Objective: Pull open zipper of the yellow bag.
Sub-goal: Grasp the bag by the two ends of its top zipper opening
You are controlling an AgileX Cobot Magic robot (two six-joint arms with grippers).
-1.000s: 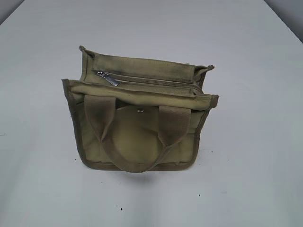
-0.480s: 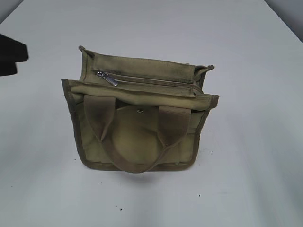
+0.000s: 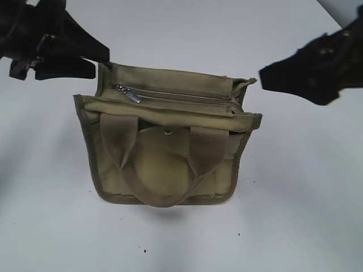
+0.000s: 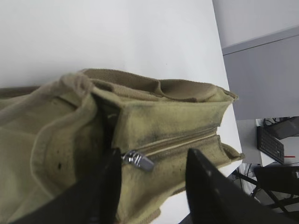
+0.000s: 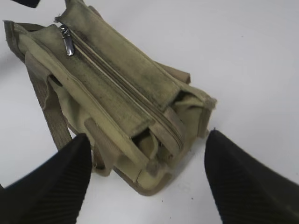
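Observation:
The olive green bag's top corner beside the silver pull tab (image 3: pixel 130 95) is free, so the robot's left gripper should pinch that corner (image 3: pixel 105 69) first, and then its right gripper should pull the tab.
The olive green bag (image 3: pixel 164 161) stands on the white table, handles toward the camera. Its zipper (image 3: pixel 187 96) runs along the top and looks closed, with the silver pull tab (image 3: pixel 131 95) at the left end. My left gripper (image 3: pixel 101 63) hovers open at the bag's top left corner. In the left wrist view the pull tab (image 4: pixel 138 160) lies just inside the left finger of the left gripper (image 4: pixel 153 156), untouched. My right gripper (image 3: pixel 266 78) hangs open off the bag's right end. In the right wrist view the right gripper (image 5: pixel 147 137) straddles that end of the bag (image 5: pixel 140 121), empty.
The white table (image 3: pixel 295 198) extends on all sides of the bag, with a few dark specks near the front. A small round metal snap (image 3: pixel 168 132) sits on the bag's front. In the left wrist view the table edge (image 4: pixel 224 70) borders a grey wall.
Both arms have come into the exterior view, the left from the left edge, the right from the right edge, now at the bag's two top ends. The bag has not moved.

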